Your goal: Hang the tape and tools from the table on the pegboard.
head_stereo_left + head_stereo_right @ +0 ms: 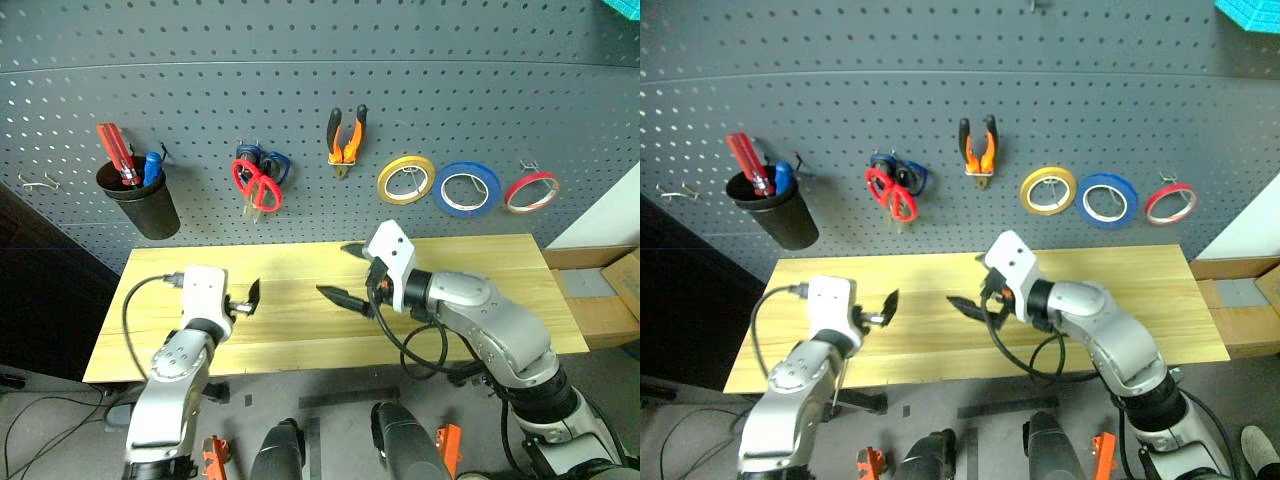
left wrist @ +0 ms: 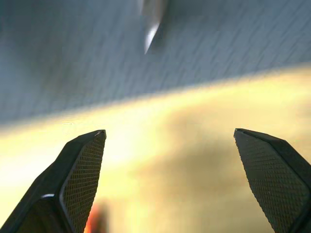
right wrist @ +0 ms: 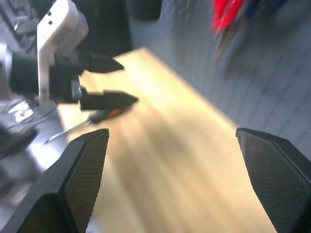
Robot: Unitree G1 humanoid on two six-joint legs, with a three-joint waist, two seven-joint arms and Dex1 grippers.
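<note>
The screwdriver's handle (image 3: 108, 115) lies alone below my left gripper's open fingers, so I should keep lowering toward the table's near edge until the fingers surround the handle.
On the pegboard (image 1: 300, 60) hang the red-handled scissors (image 1: 258, 188), the orange-and-black pliers (image 1: 346, 138) and the blue tape (image 1: 439, 190). My left gripper (image 1: 247, 300) hovers open over the left part of the table (image 1: 480, 270), nothing between its fingers (image 2: 80, 179). In the right wrist view, a slim screwdriver (image 3: 92, 119) with an orange-and-black handle sits just beneath the left gripper (image 3: 114, 81) at the table's near edge, its shaft reaching past the edge. I cannot tell whether it rests there or is in the air. My right gripper (image 1: 335, 270) is open above the table's middle.
A black cup (image 1: 140, 200) with red and blue handles in it hangs at the pegboard's left. Blue-handled scissors (image 1: 275, 162) hang behind the red ones. A yellow ring (image 1: 381, 184) and a red ring (image 1: 510, 195) flank the blue tape. Cardboard boxes (image 1: 610, 300) stand at the right.
</note>
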